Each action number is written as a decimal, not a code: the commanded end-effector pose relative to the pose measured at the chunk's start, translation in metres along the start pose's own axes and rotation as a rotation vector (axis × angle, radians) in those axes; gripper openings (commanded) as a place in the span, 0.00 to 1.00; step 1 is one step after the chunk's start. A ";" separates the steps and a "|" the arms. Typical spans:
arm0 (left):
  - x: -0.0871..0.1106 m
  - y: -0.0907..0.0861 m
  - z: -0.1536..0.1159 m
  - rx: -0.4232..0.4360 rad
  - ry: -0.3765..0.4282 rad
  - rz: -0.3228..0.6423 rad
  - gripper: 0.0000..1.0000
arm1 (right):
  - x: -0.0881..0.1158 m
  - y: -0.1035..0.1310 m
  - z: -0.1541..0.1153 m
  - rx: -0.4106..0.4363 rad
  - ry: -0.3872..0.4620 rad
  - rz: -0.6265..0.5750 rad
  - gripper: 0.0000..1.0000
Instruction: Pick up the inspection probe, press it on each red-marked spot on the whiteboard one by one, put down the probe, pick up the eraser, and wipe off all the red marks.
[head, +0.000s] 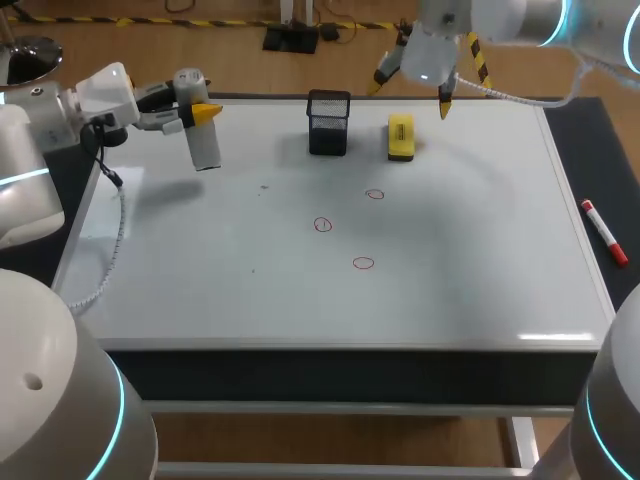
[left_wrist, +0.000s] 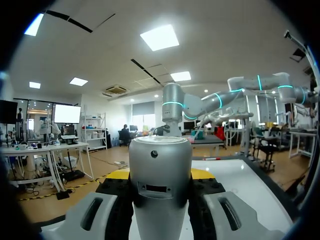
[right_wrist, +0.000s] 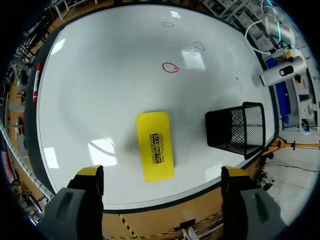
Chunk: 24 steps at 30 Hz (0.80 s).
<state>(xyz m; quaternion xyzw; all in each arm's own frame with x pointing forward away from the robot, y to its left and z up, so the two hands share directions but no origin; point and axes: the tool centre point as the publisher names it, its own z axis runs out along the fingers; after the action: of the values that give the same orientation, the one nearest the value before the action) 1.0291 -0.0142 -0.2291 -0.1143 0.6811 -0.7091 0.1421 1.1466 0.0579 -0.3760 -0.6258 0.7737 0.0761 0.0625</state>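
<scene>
The red circles on the glossy whiteboard are thin marker outlines, so their ink should wipe off when I push the yellow eraser (head: 401, 137) across the whiteboard.
The inspection probe (head: 203, 145), a pale grey cylinder, hangs above the whiteboard's (head: 200, 270) far left corner with my left gripper (head: 200, 112) shut on it. In the left wrist view the probe (left_wrist: 160, 180) stands between the yellow-tipped fingers of the left gripper (left_wrist: 161, 174). Three red circles (head: 375, 194) (head: 322, 224) (head: 363, 263) are drawn mid-board. The yellow eraser (head: 401, 137) lies flat at the back. Above it, my right gripper (head: 412, 92) is open and empty. From the right wrist, the eraser (right_wrist: 155, 145) lies just ahead of the right gripper (right_wrist: 162, 175).
A black mesh holder (head: 329, 122) stands left of the eraser, close beside it (right_wrist: 236, 129). A red marker (head: 604, 232) lies on the dark table top, just off the board's right edge.
</scene>
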 end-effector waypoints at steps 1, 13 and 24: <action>0.000 0.000 0.000 0.003 0.000 0.002 0.00 | -0.004 -0.002 0.013 -0.005 0.025 -0.010 1.00; 0.000 0.000 0.000 0.003 0.000 0.002 0.00 | 0.001 0.004 0.038 0.023 0.062 -0.066 1.00; 0.000 0.000 0.000 0.003 0.000 0.002 0.00 | 0.013 0.002 0.046 0.049 0.122 -0.081 1.00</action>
<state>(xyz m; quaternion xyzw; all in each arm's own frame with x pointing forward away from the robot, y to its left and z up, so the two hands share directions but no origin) 1.0291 -0.0142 -0.2291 -0.1142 0.6812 -0.7091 0.1420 1.1394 0.0557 -0.4249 -0.6573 0.7526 0.0163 0.0367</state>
